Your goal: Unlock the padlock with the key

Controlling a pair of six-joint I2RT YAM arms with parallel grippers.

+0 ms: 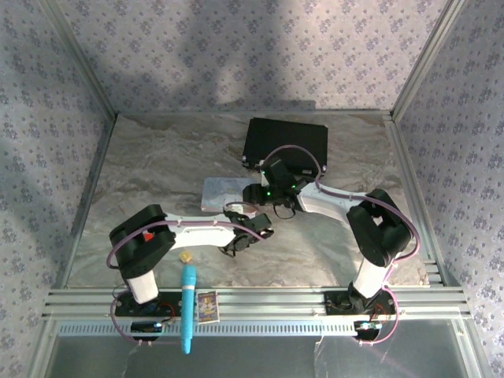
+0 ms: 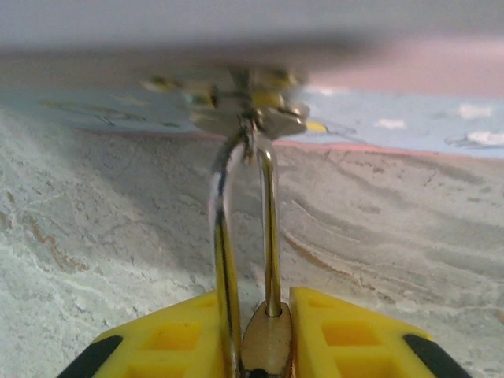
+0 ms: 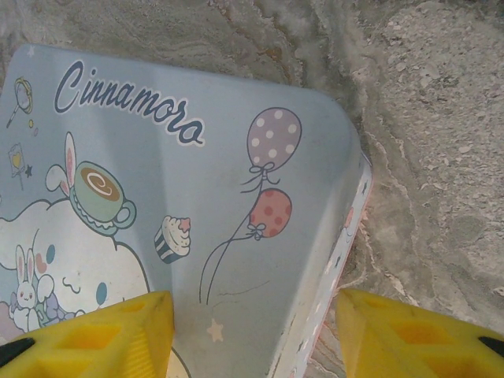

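Next, I release the padlock (image 2: pixel 268 342) and take it with my right gripper, because the shackle's free leg (image 2: pixel 227 311) is between my left gripper's finger and the padlock's body.
My left gripper (image 2: pixel 266 346) is shut on the brass padlock (image 2: pixel 266 340), its body squeezed between the yellow fingers (image 2: pixel 346 335). The silver shackle (image 2: pixel 269 228) points away towards the pastel tin (image 2: pixel 394 118). One leg enters the body's top, the other runs down beside the body. Blurred silvery metal bits (image 2: pixel 252 118) sit at the shackle's bend; I cannot tell if they are the key. From above, the left gripper (image 1: pixel 239 236) is just in front of the tin (image 1: pixel 224 193). My right gripper (image 3: pixel 252 339) is open, its fingers astride a corner of the tin (image 3: pixel 197 173); from above it (image 1: pixel 256 193) is at the tin's right end.
A black case (image 1: pixel 285 146) lies behind the tin. A small yellowish-tan lump (image 1: pixel 186 257), a teal pen-like stick (image 1: pixel 189 307) and a small card (image 1: pixel 207 305) lie near the front rail by the left arm's base. Patterned walls close in the marbled tabletop (image 1: pixel 157 173).
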